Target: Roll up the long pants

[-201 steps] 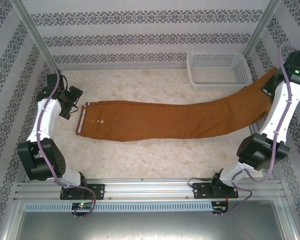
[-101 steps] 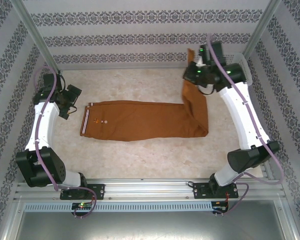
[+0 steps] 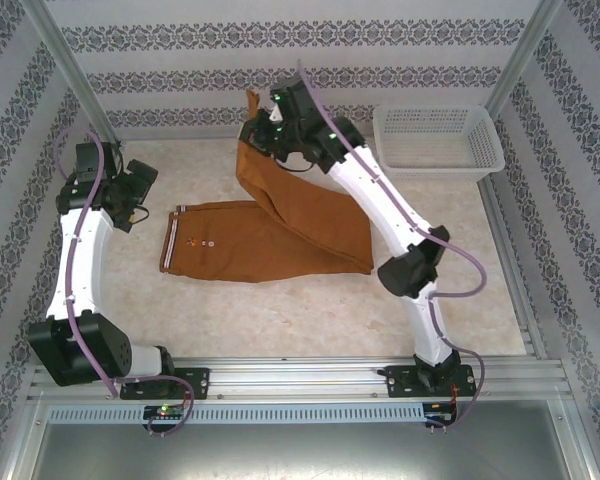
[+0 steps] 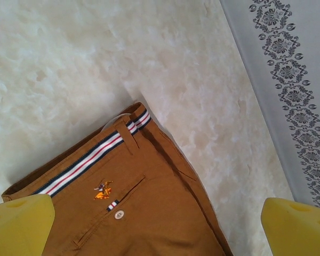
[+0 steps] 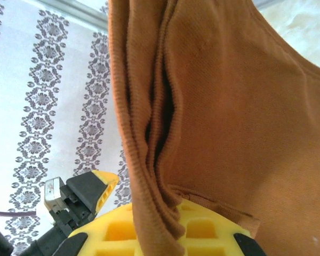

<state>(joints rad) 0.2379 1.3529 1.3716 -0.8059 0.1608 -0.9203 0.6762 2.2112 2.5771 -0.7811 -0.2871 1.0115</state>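
Note:
I should now bring the leg ends (image 3: 252, 103) over with my right gripper until they reach the striped waistband (image 3: 170, 240) lying flat and clear ahead of them, then let go.
The long pants (image 3: 230, 242) are rust-brown and lie across the middle of the table, with the striped waistband (image 3: 170, 238) at the left. Their leg part is folded back leftward and lifted up toward the rear wall. My right gripper (image 3: 263, 128) is shut on the leg ends, holding them above the table. In the right wrist view the ribbed brown cloth (image 5: 229, 106) drapes over the yellow pad (image 5: 114, 232) of my right gripper (image 5: 149, 224). My left gripper (image 3: 140, 188) is open just left of the waistband. Its yellow fingertips (image 4: 18, 224) frame the waistband (image 4: 90, 160), button and back pocket.
A white basket (image 3: 485, 125) stands at the back right corner. The patterned rear wall is close behind the raised right gripper. The fold of the pants (image 3: 360, 262) lies near the table's middle, with bare marbled table (image 3: 460, 260) to its right.
My right arm has swung from the far right across to the left rear, carrying the leg ends up and over, so the legs now fold back over the pants. The left arm rose a little.

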